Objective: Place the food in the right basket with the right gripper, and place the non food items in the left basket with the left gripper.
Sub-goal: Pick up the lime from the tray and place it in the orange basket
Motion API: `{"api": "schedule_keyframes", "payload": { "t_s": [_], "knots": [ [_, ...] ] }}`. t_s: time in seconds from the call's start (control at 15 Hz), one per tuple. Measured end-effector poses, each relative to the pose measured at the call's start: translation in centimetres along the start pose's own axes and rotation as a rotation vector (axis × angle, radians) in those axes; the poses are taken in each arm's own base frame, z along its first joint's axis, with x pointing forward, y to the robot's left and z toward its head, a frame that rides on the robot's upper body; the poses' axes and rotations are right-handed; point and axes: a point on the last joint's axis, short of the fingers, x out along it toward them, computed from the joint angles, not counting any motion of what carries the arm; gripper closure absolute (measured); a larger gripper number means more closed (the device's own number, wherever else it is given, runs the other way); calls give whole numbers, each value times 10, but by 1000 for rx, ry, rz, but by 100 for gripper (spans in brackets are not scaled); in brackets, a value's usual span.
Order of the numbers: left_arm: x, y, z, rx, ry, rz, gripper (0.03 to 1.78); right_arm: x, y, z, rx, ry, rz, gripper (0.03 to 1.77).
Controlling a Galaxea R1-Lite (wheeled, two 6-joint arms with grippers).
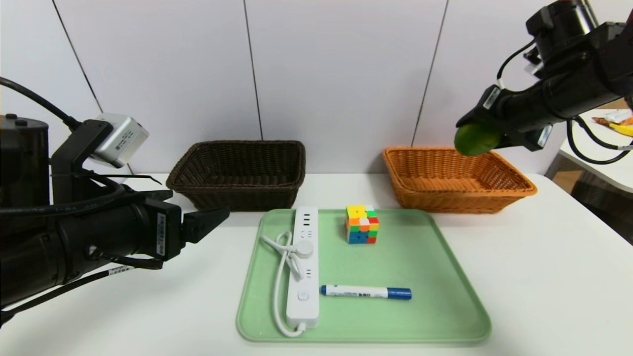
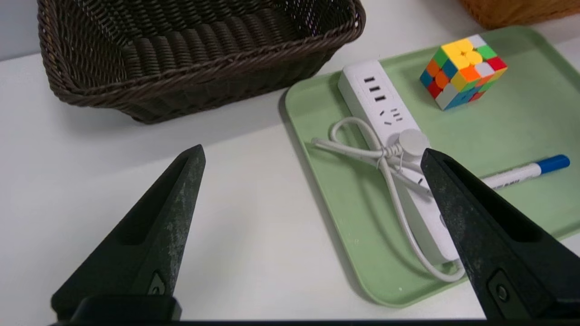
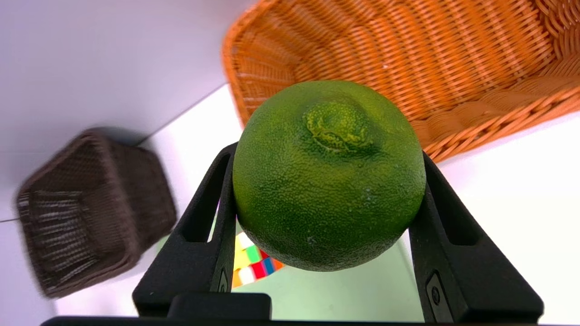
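The round plug point(image 1: 304, 248) is in the power strip. The white power strip point(image 1: 303, 275) should come up close beside the bundled cord when I lift the cord.
My right gripper point(image 1: 477, 133) is shut on the green lime point(image 1: 475, 139) point(image 3: 329, 174), held in the air above the orange-tan right basket point(image 1: 457, 180) point(image 3: 408, 59). The dark brown left basket point(image 1: 240, 173) point(image 2: 195, 50) stands at the back left. On the green tray lie the white power strip point(image 1: 304, 262) point(image 2: 389, 122) with its coiled cord, the puzzle cube point(image 1: 362, 224) point(image 2: 463, 70) and the blue-capped marker point(image 1: 366, 292) point(image 2: 525, 171). My left gripper point(image 1: 212, 220) point(image 2: 312, 154) hangs open over the table left of the tray, holding nothing.
The light green tray point(image 1: 420, 296) point(image 2: 358, 217) lies in the middle of the white table, in front of both baskets. A second table with packets point(image 1: 615, 123) stands at the far right. The wall runs just behind the baskets.
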Motion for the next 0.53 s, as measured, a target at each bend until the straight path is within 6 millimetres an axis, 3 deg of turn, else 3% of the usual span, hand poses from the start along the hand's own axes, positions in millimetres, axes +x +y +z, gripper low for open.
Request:
{"api": "schedule_keyframes", "payload": {
  "t_s": [0.2,0.53],
  "knots": [
    [4,-1,2,-2,-27,-3,12,36,-10,1,5,37,-57,77],
    [12,-2,-2,-2,0,1,12,77,-25,9,23,8,-100,77]
  ]
}}
